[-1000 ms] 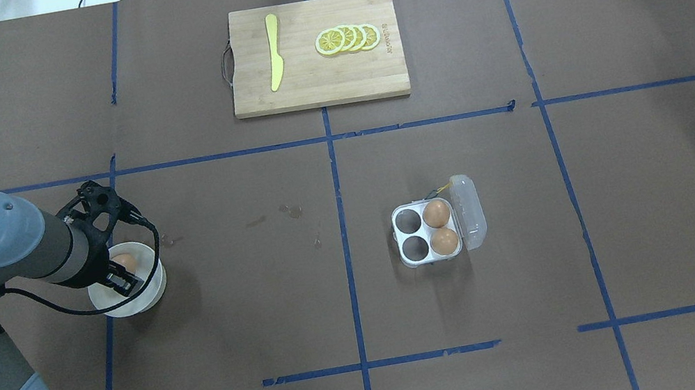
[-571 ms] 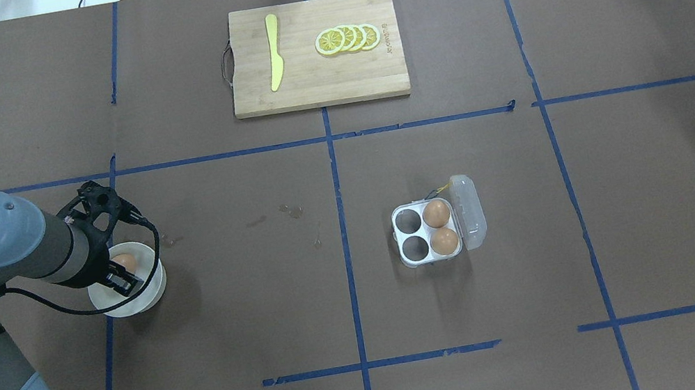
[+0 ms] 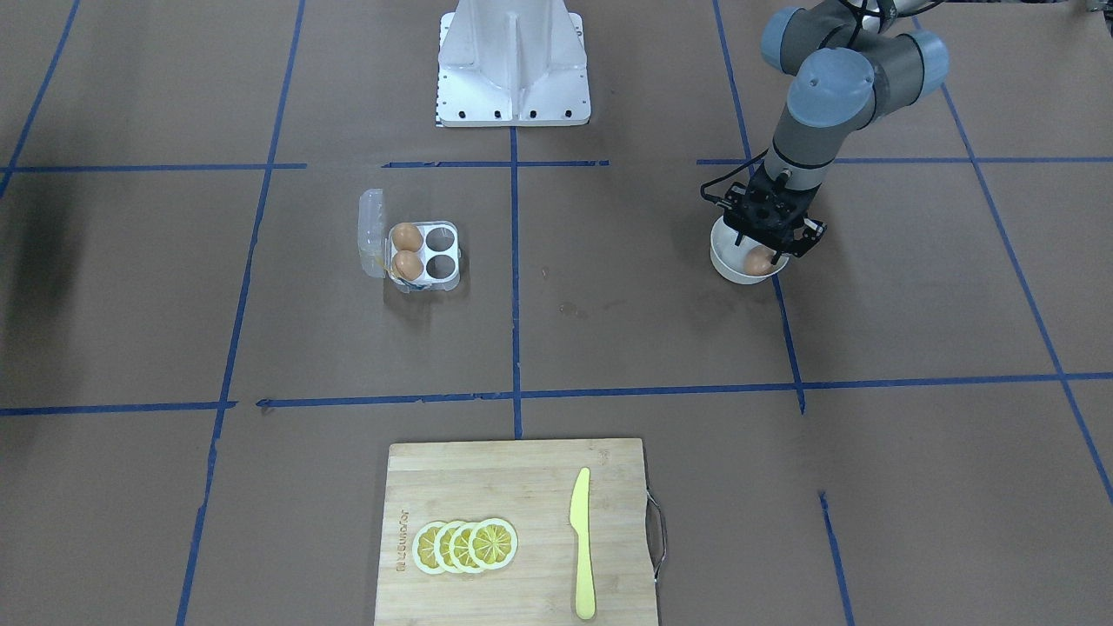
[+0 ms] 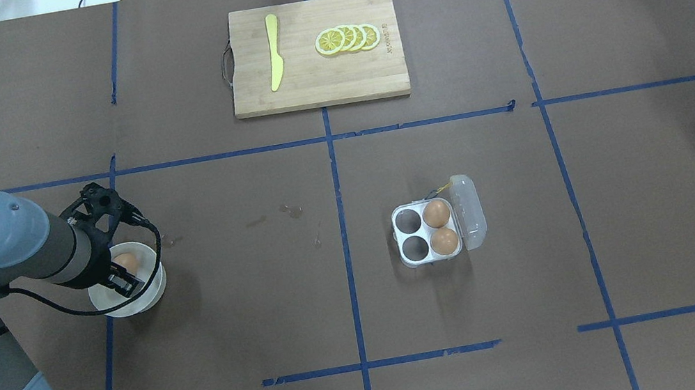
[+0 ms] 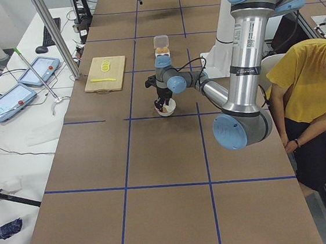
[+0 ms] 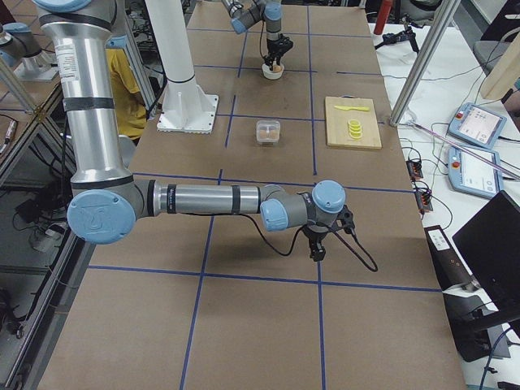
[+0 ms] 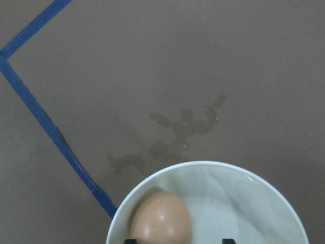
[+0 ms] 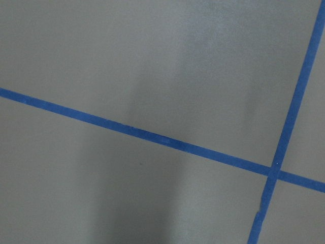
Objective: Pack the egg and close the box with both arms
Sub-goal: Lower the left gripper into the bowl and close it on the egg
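The brown egg will go only partway down when the robot lowers it, because the eggs already in the clear box bulge above their round cells.
The egg is orange-brown and lies in a white bowl at the table's left. It also shows in the front view and the left wrist view. My left gripper hangs over the bowl, open, with the egg beside one fingertip. The clear box stands right of centre with its lid open and two brown eggs in its right cells. My right gripper hovers low over bare table at the far right. I cannot tell whether it is open or shut.
A wooden cutting board at the back centre carries a yellow knife and lemon slices. The white robot base stands at the near edge. Blue tape lines cross the brown table.
My left arm has shifted very slightly. Its gripper stays over the bowl with the egg still lying inside. The box has not moved.
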`<state>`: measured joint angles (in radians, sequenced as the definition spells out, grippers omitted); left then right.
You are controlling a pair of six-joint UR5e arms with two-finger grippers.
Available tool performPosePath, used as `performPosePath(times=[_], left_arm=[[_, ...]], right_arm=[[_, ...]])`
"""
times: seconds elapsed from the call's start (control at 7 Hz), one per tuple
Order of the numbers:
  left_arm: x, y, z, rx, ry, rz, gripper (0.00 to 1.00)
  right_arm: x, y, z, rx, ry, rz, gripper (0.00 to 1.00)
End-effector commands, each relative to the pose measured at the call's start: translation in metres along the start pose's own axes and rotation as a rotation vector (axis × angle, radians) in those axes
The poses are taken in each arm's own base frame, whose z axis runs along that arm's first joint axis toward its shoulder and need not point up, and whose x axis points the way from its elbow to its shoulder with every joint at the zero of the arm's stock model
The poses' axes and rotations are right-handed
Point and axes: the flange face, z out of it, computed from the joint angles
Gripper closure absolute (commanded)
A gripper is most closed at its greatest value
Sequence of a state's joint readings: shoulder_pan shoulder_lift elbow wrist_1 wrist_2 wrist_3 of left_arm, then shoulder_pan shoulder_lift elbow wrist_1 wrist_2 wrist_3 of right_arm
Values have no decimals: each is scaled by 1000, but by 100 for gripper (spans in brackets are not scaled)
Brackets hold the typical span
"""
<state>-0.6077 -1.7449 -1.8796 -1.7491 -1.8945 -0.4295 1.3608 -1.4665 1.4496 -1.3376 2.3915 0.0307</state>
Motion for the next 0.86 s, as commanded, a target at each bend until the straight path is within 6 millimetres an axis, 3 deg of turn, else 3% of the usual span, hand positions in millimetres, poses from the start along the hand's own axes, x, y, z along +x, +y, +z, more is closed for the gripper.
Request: performPosePath(times=[0.0, 0.57, 0.71], left_arm=[[2, -4, 1, 0, 1, 2, 37], [2, -6, 6, -5, -1, 0, 42], [2, -6, 6, -5, -1, 0, 63]], right_arm=[[0, 0, 0, 0, 0, 0, 0], [0, 0, 0, 0, 0, 0, 0], [0, 0, 0, 0, -2, 0, 0]])
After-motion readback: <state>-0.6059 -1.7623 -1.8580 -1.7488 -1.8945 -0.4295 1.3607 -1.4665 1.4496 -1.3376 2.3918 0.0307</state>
